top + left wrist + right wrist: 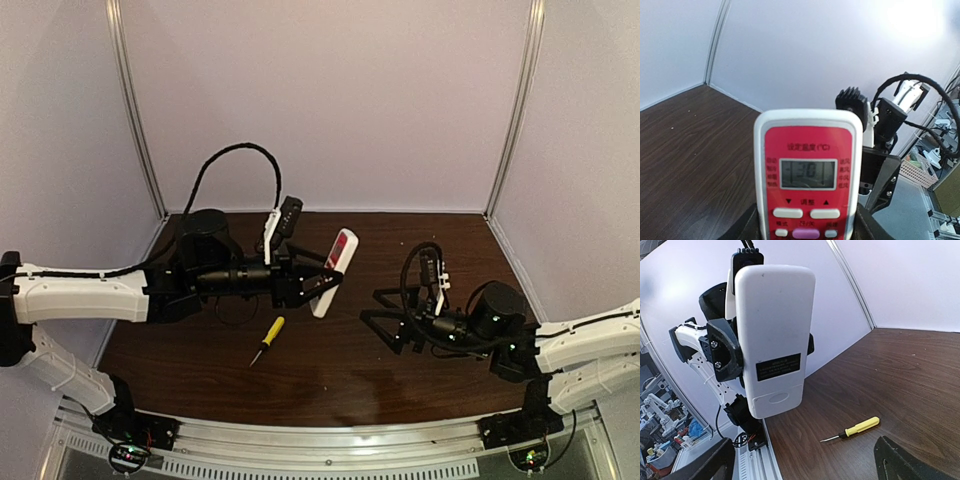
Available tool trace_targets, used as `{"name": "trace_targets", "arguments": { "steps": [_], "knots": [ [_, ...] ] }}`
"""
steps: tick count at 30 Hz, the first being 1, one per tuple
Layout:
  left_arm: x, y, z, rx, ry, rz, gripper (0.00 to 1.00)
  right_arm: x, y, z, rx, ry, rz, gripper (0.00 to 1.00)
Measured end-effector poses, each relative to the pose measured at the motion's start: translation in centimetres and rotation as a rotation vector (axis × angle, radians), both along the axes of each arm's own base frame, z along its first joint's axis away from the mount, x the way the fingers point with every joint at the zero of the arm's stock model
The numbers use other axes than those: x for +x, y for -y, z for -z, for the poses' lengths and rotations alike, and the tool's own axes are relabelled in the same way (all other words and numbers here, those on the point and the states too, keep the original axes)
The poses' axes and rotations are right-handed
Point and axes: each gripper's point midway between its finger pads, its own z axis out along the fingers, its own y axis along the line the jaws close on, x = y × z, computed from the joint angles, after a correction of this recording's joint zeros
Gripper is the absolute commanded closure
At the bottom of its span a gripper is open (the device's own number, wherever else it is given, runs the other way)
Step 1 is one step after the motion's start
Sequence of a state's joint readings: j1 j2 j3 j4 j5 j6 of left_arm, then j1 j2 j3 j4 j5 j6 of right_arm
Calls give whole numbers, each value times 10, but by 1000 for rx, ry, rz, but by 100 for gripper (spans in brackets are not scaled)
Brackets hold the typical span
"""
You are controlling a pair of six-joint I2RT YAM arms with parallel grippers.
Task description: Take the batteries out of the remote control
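Note:
The remote control's lower end point(321, 305) hangs free of the robot's left gripper, so the right gripper should go on toward the battery cover point(778, 398) until its fingers are on both sides of that end of the remote control.
My left gripper point(320, 284) is shut on the lower part of the remote control point(342, 250) and holds it above the table, tilted. In the left wrist view the remote's red button face point(807, 170) is towards the camera, its display reading 30, with a black finger point(746, 226) on each side. In the right wrist view the remote's plain white back point(772, 325) shows, with the battery cover point(777, 399) closed. The batteries are hidden. My right gripper point(378, 312) is open and empty, a short way right of the remote and pointing at it; its fingertips point(910, 460) are spread wide.
A yellow-handled screwdriver point(268, 340) lies on the brown table point(400, 380) below the remote, also seen in the right wrist view point(855, 428). White walls close the back and sides. A metal rail point(330, 445) runs along the near edge.

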State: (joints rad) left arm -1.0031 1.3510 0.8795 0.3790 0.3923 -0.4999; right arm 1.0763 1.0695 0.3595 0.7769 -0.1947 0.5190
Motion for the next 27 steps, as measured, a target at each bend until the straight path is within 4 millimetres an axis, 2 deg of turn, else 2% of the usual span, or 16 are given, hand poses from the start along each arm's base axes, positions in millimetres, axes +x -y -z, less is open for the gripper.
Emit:
{"name": "trace_targets", "arguments": {
  "steps": [10,21,27],
  "knots": [
    [-20,6,-41,-172,68,130,100,-9,-25,-28,86,51,-74,2],
    [-27,12,-47,-237,75,199,100,-19,-49,-53,116,121,-131,5],
    [-30,10,-54,-270,87,209,100,-19,-61,-51,97,134,-144,12]
  ]
}}
